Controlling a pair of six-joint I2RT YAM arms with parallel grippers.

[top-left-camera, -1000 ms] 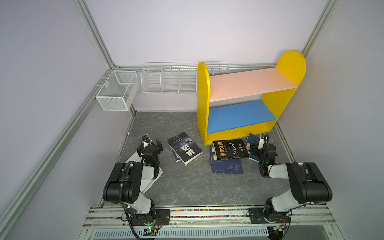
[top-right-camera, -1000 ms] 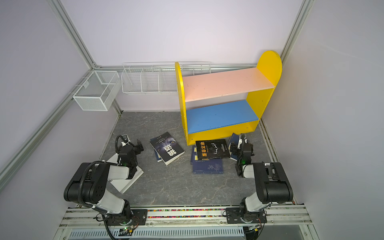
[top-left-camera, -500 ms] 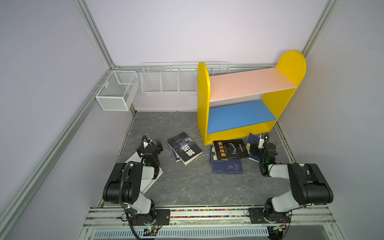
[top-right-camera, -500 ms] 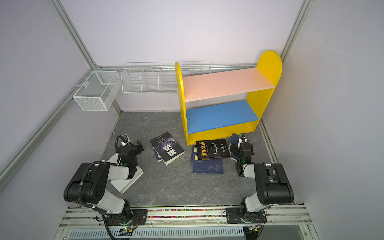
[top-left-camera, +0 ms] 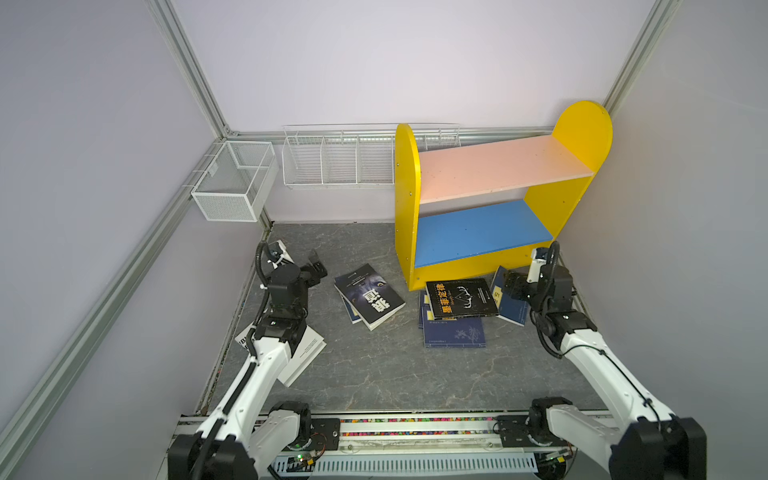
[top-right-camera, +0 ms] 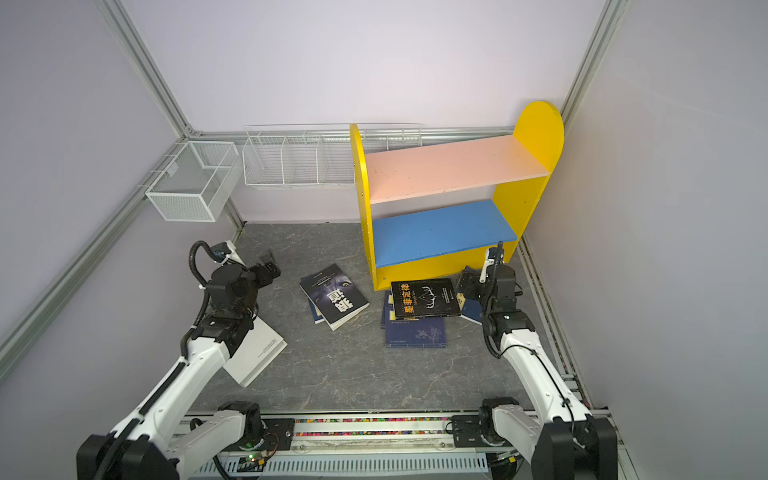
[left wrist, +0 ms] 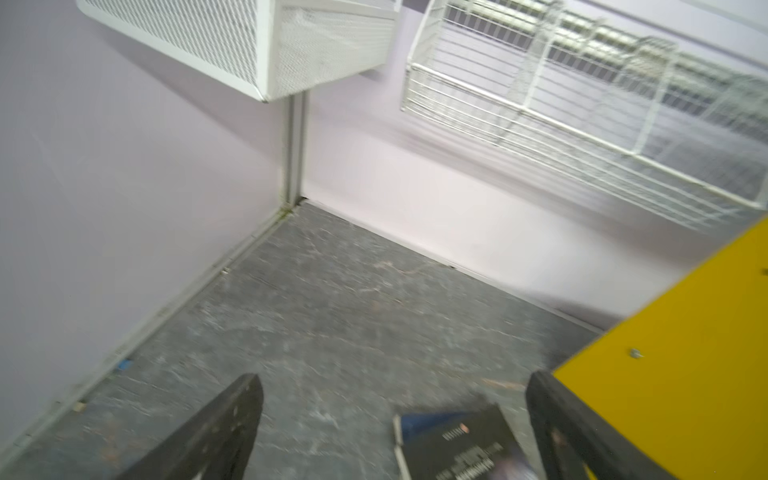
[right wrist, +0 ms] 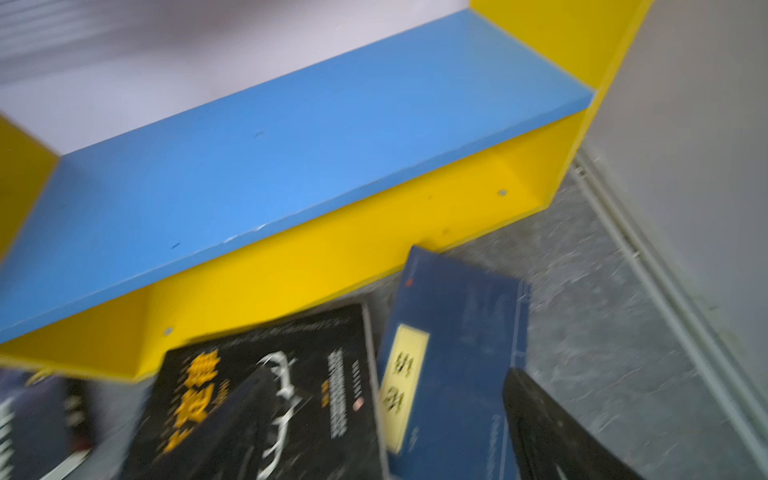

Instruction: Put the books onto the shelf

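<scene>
I can see that the white book [top-right-camera: 256, 352] is behind my left gripper and far from the shelf, so next I move my left gripper back while my right gripper grabs its shelf-side corner [top-right-camera: 281, 345].
The shelf [top-left-camera: 478, 235] [top-right-camera: 436, 232] stands at the back right with its pink and blue boards bare. Books lie on the floor in front of it: a black wolf-cover book [top-left-camera: 370, 297] on a navy one, a black book with yellow letters [top-left-camera: 461, 298] on navy books [top-left-camera: 453, 334], and a navy book with a yellow label [top-left-camera: 509, 307] [right wrist: 457, 332]. A white book [top-left-camera: 305, 353] lies under the left arm. My left gripper [top-left-camera: 313, 266] [left wrist: 395, 380] hangs open left of the wolf-cover book [left wrist: 461, 444]. My right gripper [top-left-camera: 513, 286] [right wrist: 386, 380] stands open over the labelled navy book.
Two white wire baskets [top-left-camera: 235, 183] [top-left-camera: 338, 160] hang on the back-left walls. The shelf's yellow side panel [left wrist: 685, 353] is close to the left gripper's right. The right wall and its floor rail [right wrist: 648, 266] run close beside the right gripper.
Both arms have unfolded from a tucked pose, and both grippers have shifted a little toward the back. The jaws stay open and no book has moved.
</scene>
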